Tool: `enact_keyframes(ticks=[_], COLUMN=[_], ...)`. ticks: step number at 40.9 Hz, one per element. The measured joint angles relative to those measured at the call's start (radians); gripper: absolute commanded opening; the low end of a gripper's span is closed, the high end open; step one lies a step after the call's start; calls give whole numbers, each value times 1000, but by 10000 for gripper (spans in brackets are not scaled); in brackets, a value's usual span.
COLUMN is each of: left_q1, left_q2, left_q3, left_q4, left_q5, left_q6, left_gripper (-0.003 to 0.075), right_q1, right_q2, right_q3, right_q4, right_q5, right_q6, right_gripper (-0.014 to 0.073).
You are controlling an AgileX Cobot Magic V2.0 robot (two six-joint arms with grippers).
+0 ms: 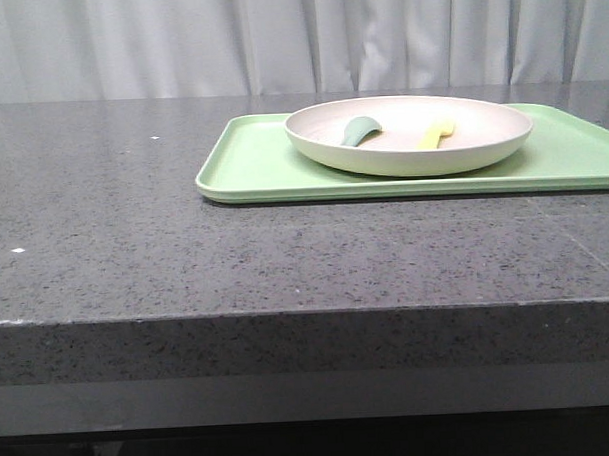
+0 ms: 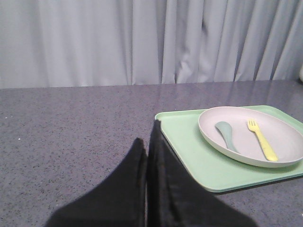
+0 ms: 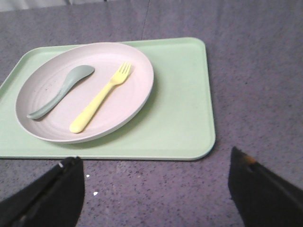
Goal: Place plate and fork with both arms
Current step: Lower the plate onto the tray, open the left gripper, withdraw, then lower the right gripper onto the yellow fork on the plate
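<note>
The pale-yellow fork is in the plate, on the far side of the spoon from my left gripper, so my right gripper should put the fork on the tray's open end.
The cream plate sits on a light-green tray at the back right of the table. The pale-yellow fork lies inside the plate, beside a grey-green spoon. Neither gripper shows in the front view. In the left wrist view my left gripper is shut and empty, over the table just beside the tray's corner; the plate and fork lie beyond it. In the right wrist view my right gripper is open wide and empty, above bare table in front of the tray, plate and fork.
The dark speckled stone table has its front edge near the camera. Pale curtains hang behind it. The spoon also shows in the left wrist view and the right wrist view. Small white specks lie on the table.
</note>
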Motion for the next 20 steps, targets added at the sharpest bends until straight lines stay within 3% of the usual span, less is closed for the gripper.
enact_keyframes(ticks=[10, 20], left_q1=[0, 0], left_q2=[-69, -69], left_q3=[51, 57], left_q4=[0, 0], left_q5=[0, 0], left_q6=[0, 0], left_gripper=[-18, -18], right_q1=[117, 207], right_q2=[318, 668], right_q3=[-269, -581], right_q4=[80, 94], right_q5=[149, 249], right_q6=[7, 46], right_gripper=[500, 492])
